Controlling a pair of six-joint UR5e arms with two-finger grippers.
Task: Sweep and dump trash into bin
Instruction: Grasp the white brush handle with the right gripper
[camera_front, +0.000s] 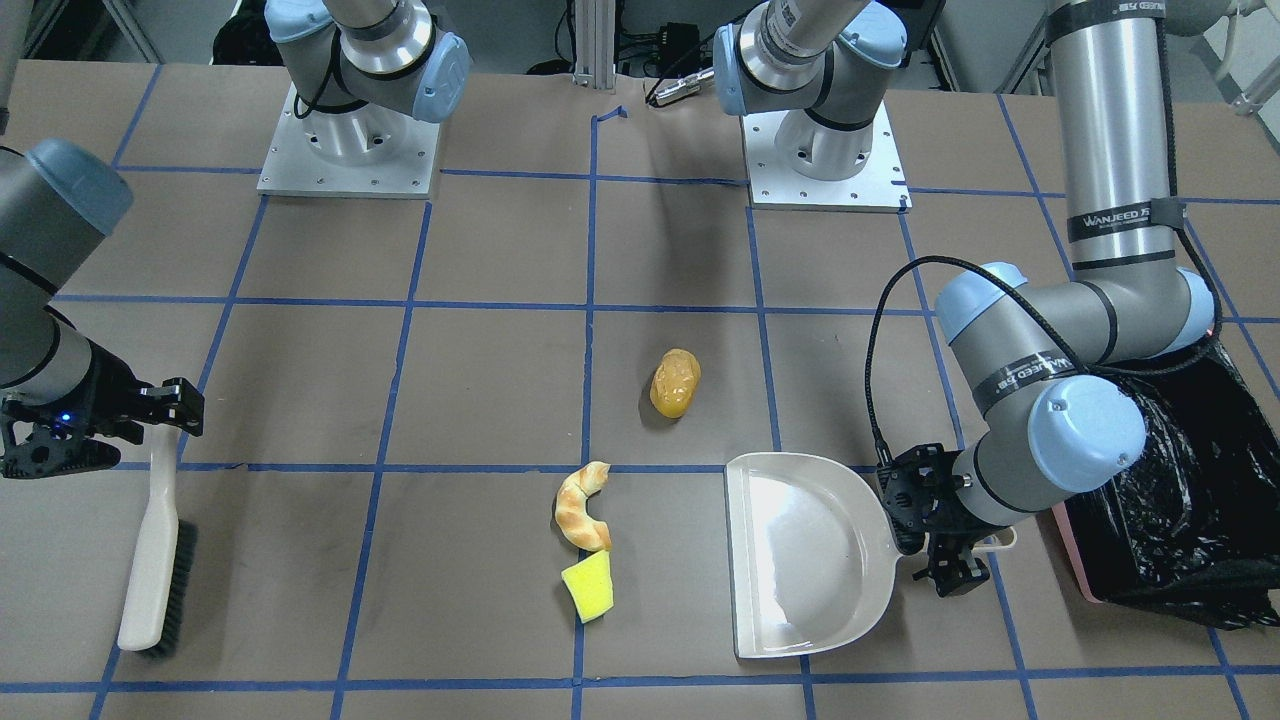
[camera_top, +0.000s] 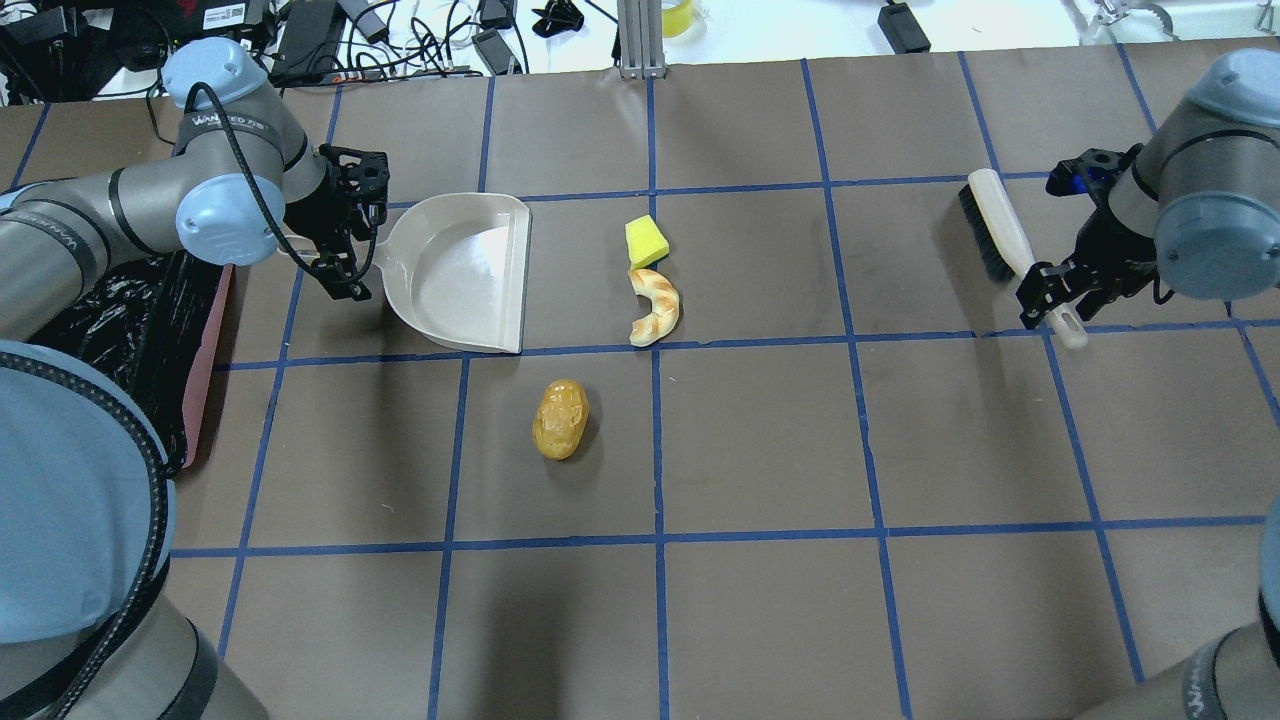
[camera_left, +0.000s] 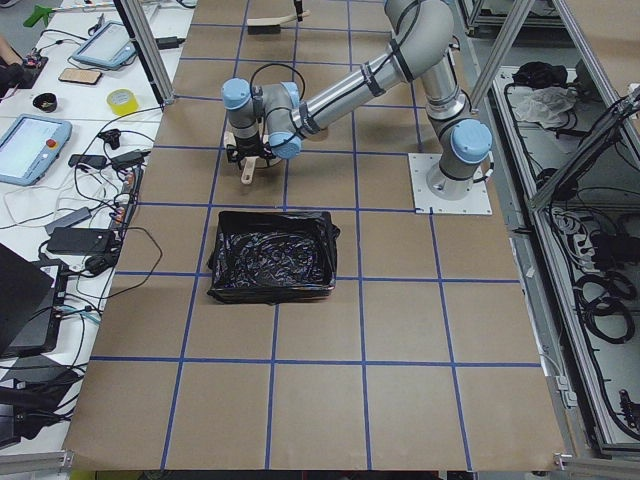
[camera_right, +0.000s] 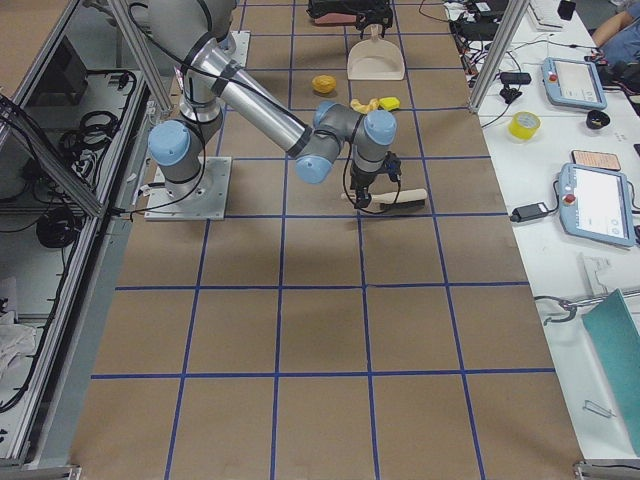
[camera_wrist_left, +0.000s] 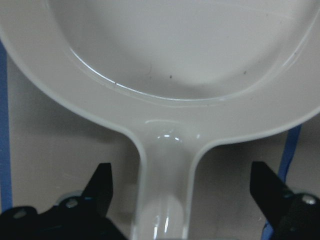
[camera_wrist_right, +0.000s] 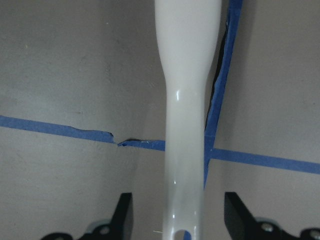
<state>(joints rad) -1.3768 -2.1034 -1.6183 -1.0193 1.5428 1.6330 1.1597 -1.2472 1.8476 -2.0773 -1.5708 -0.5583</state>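
Note:
I expect the tan croissant piece (camera_front: 581, 508) and yellow sponge wedge to slide over the dustpan opening's straight edge (camera_front: 731, 562) when I sweep them, because that edge lies low.
The trash lies on the brown table: a tan croissant piece (camera_front: 580, 505) (camera_top: 655, 305), a yellow sponge wedge (camera_front: 588, 588) (camera_top: 647, 240) touching its end, and a golden potato-like oval (camera_front: 675, 382) (camera_top: 560, 418) apart from them. The bin (camera_front: 1075, 555) (camera_top: 205, 350), pink with a black bag, stands behind my left arm. My left gripper (camera_top: 365, 235) (camera_wrist_left: 182, 200) is open, its fingers either side of the beige dustpan's (camera_top: 460, 270) handle without touching it. My right gripper (camera_top: 1055, 240) (camera_wrist_right: 177, 215) is open astride the white brush's (camera_top: 1000, 230) (camera_wrist_right: 187, 75) handle.
The dustpan's open mouth faces the croissant and sponge, about half a tape square away. The brush lies flat at the table's far right side, bristles down on its side. Blue tape lines grid the table. Both arm bases stand at the robot's edge.

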